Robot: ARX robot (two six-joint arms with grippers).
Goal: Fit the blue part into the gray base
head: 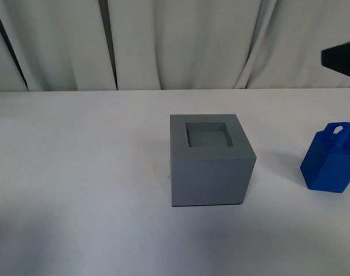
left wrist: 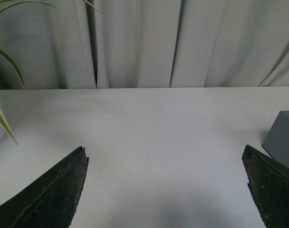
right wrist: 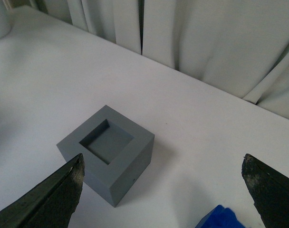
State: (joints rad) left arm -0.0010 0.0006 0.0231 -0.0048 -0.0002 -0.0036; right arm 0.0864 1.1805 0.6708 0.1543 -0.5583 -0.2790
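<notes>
The blue part (right wrist: 221, 218) will still stick up well above the gray base's rim when I lower it in, because the hollow's bottom (right wrist: 110, 143) shows close below that rim.
The gray base (head: 211, 159) stands in the middle of the white table, its square recess facing up and empty. Upright at the table's right side is the blue part (head: 333, 157), its arched handle on top. In the right wrist view the gray base (right wrist: 107, 153) lies ahead of the fingers and a corner of the blue part (right wrist: 219, 219) shows between them. My right gripper (right wrist: 163, 187) hangs open above the table with nothing in it. My left gripper (left wrist: 164, 178) is open over bare table, with an edge of the gray base (left wrist: 283, 140) beside one finger.
White curtains (head: 175, 43) close off the back of the table. A dark piece of the right arm (head: 342, 59) shows at the upper right of the front view. Green plant leaves (left wrist: 3, 57) and a white pot edge stand beside the left gripper.
</notes>
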